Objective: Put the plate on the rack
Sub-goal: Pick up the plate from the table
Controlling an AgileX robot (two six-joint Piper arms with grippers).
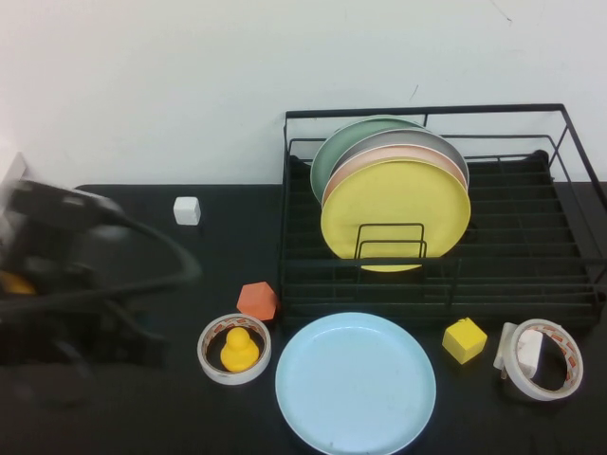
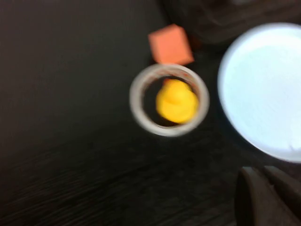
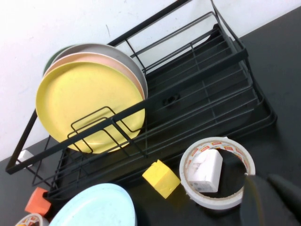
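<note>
A gap [image 1: 270,383] lies between the light blue plate's rim [image 1: 280,403] and the duck's tape roll, so my left gripper should go down there next until its fingers are on both sides of the plate's rim.
The light blue plate [image 1: 356,382] lies flat on the black table at the front centre, in front of the black wire rack [image 1: 427,113]. It also shows in the left wrist view [image 2: 265,89] and partly in the right wrist view [image 3: 94,209]. The rack [image 3: 197,89] holds a yellow plate [image 1: 395,214], a pink one, a grey one and a pale green one upright at its left end. My left arm [image 1: 81,270] is blurred at the far left; its gripper [image 2: 260,173] is shut, empty, left of the plate. My right gripper [image 3: 263,181] is shut, empty, out of the high view.
A tape roll [image 1: 233,348] with a yellow duck inside and an orange block [image 1: 257,300] lie left of the plate. A yellow cube [image 1: 464,339] and a tape roll [image 1: 537,358] holding a white block lie to its right. A white cube [image 1: 187,210] sits at the back left.
</note>
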